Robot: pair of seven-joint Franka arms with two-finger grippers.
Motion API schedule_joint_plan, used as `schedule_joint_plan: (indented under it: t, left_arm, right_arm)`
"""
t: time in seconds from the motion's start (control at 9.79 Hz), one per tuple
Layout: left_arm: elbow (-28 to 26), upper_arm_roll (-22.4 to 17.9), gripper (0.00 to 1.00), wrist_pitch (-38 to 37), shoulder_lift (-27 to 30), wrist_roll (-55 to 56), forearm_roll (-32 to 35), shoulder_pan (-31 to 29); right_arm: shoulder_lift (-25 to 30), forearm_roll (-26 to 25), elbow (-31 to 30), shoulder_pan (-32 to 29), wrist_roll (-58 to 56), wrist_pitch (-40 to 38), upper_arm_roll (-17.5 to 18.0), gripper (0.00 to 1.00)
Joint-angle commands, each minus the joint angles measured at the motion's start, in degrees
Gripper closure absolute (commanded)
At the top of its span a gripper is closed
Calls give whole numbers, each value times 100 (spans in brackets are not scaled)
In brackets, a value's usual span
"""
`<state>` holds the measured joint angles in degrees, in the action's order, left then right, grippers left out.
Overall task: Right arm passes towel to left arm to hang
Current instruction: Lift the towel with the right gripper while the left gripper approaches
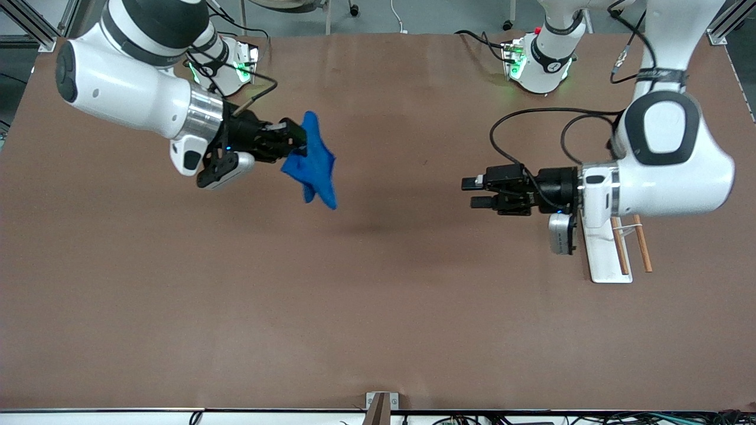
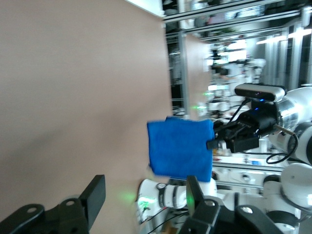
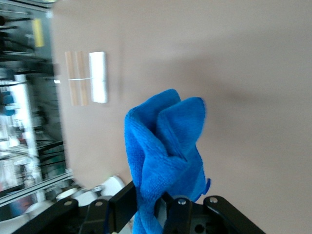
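Note:
The royal-blue towel (image 1: 312,157) will hang down as one joined sheet when my left gripper carries it, because it is a single piece of limp cloth.
The royal-blue towel (image 1: 314,160) hangs in the air from my right gripper (image 1: 302,143), which is shut on it above the table toward the right arm's end. In the right wrist view the towel (image 3: 165,146) is bunched between the fingers (image 3: 124,200). My left gripper (image 1: 471,192) is open and empty, held above the table toward the left arm's end, pointing at the towel across a wide gap. In the left wrist view the towel (image 2: 180,148) shows as a flat blue rectangle ahead of the open fingers (image 2: 95,195).
A white tray (image 1: 602,257) with two wooden rods (image 1: 642,251) lies on the brown table (image 1: 378,307) partly under the left arm; it also shows in the right wrist view (image 3: 97,77). Both arm bases (image 1: 540,62) stand along the table's farthest edge.

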<state>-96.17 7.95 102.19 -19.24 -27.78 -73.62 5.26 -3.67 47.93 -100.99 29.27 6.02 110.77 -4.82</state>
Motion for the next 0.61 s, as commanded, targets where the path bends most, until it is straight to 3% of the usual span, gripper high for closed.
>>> schedule_joint_plan:
  t: [0.0, 0.2, 0.51]
  left_arm:
    - [-498, 162, 24, -145, -333, -1015, -1026, -7]
    - [-578, 251, 24, -959, -868, -1745, -1994, -7]
    - [-535, 505, 25, -1702, -1643, -2924, -2717, 19]
  right_arm:
    - [-90, 1108, 88, 131, -180, 15, -63, 100]
    - [-125, 1848, 123, 166, -233, 15, -63, 100]
    - [-283, 2710, 123, 333, -593, 15, -63, 100]
